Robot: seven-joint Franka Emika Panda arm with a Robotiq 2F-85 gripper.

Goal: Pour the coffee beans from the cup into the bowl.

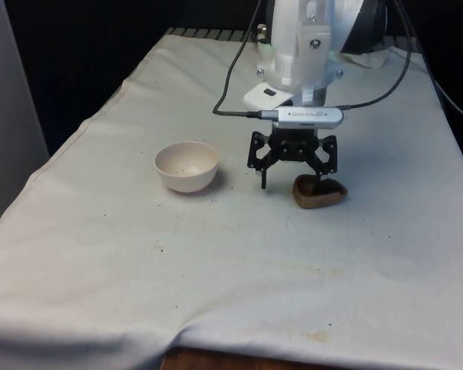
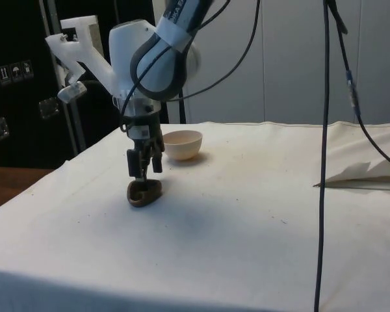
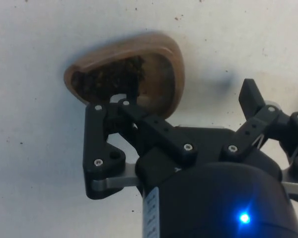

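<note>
The coffee beans [image 3: 111, 75] are lying loose toward the brown cup's narrow end [image 3: 78, 79], so when I pour, they will slide out and the cup will be almost empty.
A brown wooden cup [image 1: 322, 194] [image 2: 145, 194] [image 3: 165, 64] stands on the white cloth, with dark crumbly bits [image 3: 111, 75] in it. My gripper [image 1: 291, 183] [image 2: 143, 174] [image 3: 187, 96] is open just above it and points down. One finger [image 3: 120, 101] dips inside the cup at its rim. The other finger [image 3: 250, 95] hangs outside over bare cloth, so the jaws straddle the cup's wall. A cream bowl [image 1: 187, 166] [image 2: 182, 144] sits upright towards the front view's left of the cup, about a hand's width from the gripper, holding a few dark specks.
A folded white sheet [image 2: 367, 172] lies on the table far from the cup. A black cable [image 2: 325, 143] hangs down in front of the side camera. Small dark specks dot the cloth [image 1: 216, 262]. The table's front edge [image 1: 239, 358] is well away from the cup.
</note>
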